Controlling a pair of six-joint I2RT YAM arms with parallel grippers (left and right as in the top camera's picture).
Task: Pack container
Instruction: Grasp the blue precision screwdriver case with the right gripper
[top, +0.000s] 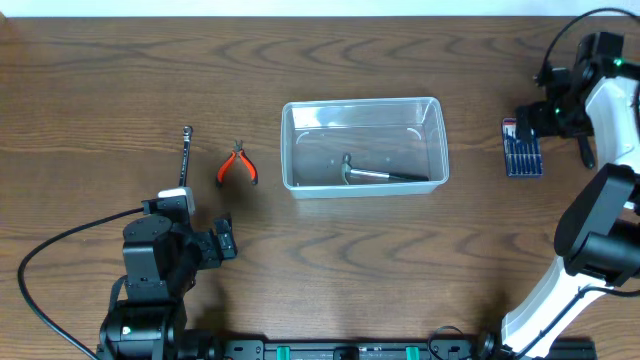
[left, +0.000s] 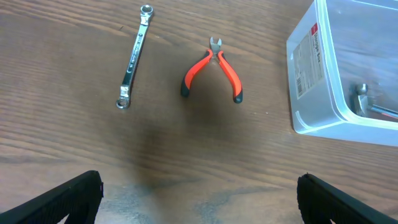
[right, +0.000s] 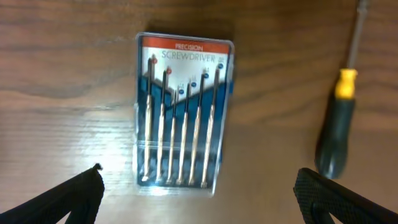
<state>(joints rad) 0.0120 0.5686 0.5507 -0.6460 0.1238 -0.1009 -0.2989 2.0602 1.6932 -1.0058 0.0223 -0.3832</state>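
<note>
My right gripper carries on going down until its open fingers are on both sides of the blue screwdriver set (top: 523, 155), and then close. The set's narrow width (right: 181, 118) faces the fingers, clear of the black screwdriver.
The container (top: 362, 102) is a clear plastic tub at the table's middle, with a hammer (top: 380, 175) lying inside. It also shows in the left wrist view (left: 317, 56), with the hammer's head (left: 360, 98) visible through its wall. Orange-handled pliers (top: 237, 166) (left: 211, 70) and a steel wrench (top: 186, 152) (left: 134, 56) lie left of the tub. My left gripper (top: 222, 238) (left: 199, 199) is open and empty, short of the pliers. My right gripper (top: 540, 120) (right: 199, 196) is open and empty above a blue precision screwdriver set (top: 521, 147) (right: 183, 112).
A black screwdriver with a yellow collar (right: 336, 118) lies just right of the screwdriver set. The right arm's base and links (top: 590, 240) stand at the right edge. A black cable (top: 60, 240) loops at the front left.
</note>
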